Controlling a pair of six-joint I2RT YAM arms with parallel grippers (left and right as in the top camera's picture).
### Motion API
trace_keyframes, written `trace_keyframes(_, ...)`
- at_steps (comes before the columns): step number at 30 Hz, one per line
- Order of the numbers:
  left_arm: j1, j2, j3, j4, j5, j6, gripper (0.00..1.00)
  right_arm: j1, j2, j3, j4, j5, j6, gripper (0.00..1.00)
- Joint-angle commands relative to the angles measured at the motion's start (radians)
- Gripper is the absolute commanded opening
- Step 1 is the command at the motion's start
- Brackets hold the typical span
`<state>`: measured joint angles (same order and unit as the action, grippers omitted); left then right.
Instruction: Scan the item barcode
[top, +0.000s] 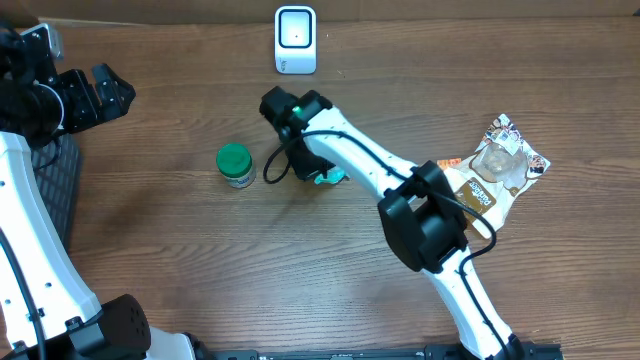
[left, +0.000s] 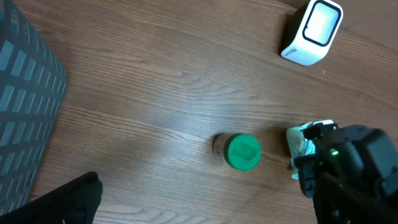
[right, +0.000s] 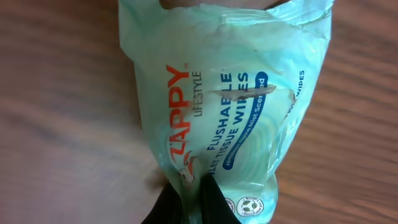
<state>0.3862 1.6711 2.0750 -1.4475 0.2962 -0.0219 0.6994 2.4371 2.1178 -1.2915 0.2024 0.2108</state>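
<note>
The packet's printed front (right: 227, 115) faces up and hides the barcode side, so my right gripper should lay the packet down turned over, then take the packet's edge before scanning.
A pale green packet of flushable wipes (right: 224, 106) is held up above the wooden table, its printed front facing the right wrist camera. My right gripper (right: 194, 200) is shut on the packet's crimped end, one black finger (right: 171, 205) on each side of the fold. From overhead the packet (top: 330, 178) shows as a teal patch under the right gripper (top: 308, 165) at mid table. No barcode shows. The white scanner (top: 295, 40) stands upright at the back centre, also seen from the left wrist as a scanner (left: 311, 31). My left gripper (top: 100, 92) hangs open at the far left, holding nothing.
A small jar with a green lid (top: 235, 165) stands just left of the packet. A clear snack bag (top: 505, 165) lies at the right. A dark grey ribbed basket (top: 55, 190) sits at the left edge.
</note>
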Motion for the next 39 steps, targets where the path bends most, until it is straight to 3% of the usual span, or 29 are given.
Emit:
trace_keyframes(1,-0.003,-0.007,0.014,0.001,0.008,0.019,1.00,-0.029,-0.116,0.041,-0.021,-0.357,-0.112,0.04)
trace_keyframes(9,-0.003,-0.007,0.014,0.001,0.008,0.019,1.00,-0.169,-0.186,0.018,-0.122,-1.053,-0.379,0.04)
trace_keyframes(17,-0.003,-0.007,0.014,0.001,0.008,0.019,1.00,-0.222,-0.180,-0.272,0.023,-1.216,-0.422,0.04)
trace_keyframes(24,-0.003,-0.007,0.014,0.001,0.008,0.019,1.00,-0.236,-0.180,-0.396,0.136,-1.193,-0.404,0.04)
trace_keyframes(30,-0.003,-0.007,0.014,0.001,0.008,0.019,1.00,-0.241,-0.180,-0.397,0.206,-0.923,-0.256,0.04)
trace_keyframes(37,-0.003,-0.007,0.014,0.001,0.008,0.019,1.00,-0.241,-0.180,-0.397,0.218,-0.664,-0.178,0.11)
trace_keyframes(39,-0.003,-0.007,0.014,0.001,0.008,0.019,1.00,-0.242,-0.180,-0.397,0.217,-0.624,-0.175,0.20)
